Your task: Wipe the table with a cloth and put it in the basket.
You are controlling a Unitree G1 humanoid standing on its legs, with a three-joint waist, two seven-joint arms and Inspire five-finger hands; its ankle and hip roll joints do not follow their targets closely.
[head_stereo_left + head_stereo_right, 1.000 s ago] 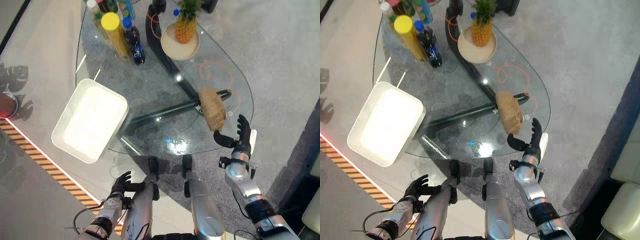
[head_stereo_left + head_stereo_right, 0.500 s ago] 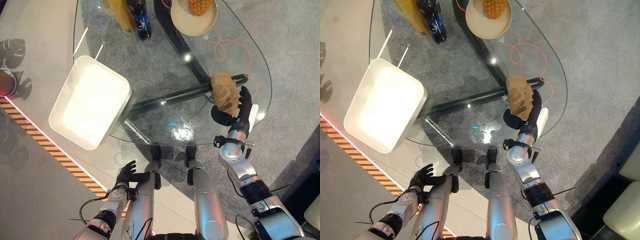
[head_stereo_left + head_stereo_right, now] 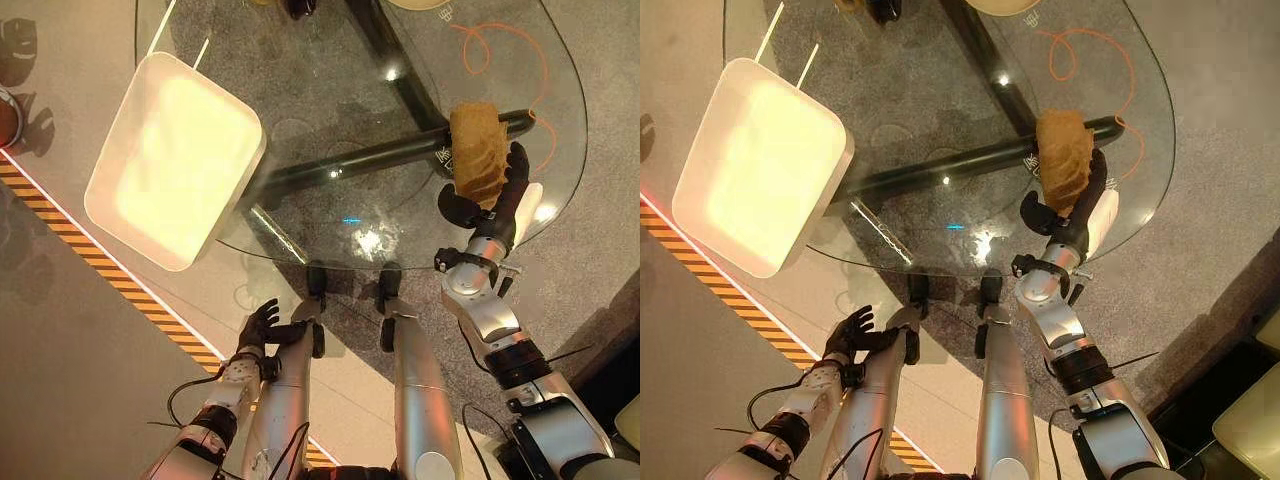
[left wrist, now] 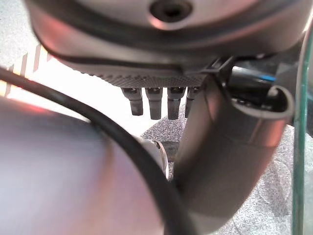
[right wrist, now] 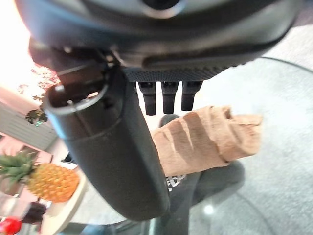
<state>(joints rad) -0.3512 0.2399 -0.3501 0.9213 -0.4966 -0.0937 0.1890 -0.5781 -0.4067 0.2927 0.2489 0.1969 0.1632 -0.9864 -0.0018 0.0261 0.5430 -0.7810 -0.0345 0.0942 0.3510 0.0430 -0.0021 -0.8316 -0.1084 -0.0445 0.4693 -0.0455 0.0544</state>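
I expect the brown cloth to stay bunched up with a flap sticking out when I carry it, because loose, layered folds show at the cloth's near end.
A brown folded cloth lies on the right part of the round glass table, over the dark table base. My right hand is open at the cloth's near end, thumb on one side and straight fingers along the other. In the right wrist view the cloth shows just past the fingertips. The white rectangular basket sits at the table's left edge with nothing in it. Hanging low beside the table's near edge, my left hand is open and holds nothing.
The dark table base and an orange cable show through the glass. A plate's edge and a bottle stand at the far side; a pineapple is there too. A striped floor line runs on the left.
The camera has shifted lower. My right hand has moved from the table's near edge up to the cloth, whose end now lies between thumb and fingers.
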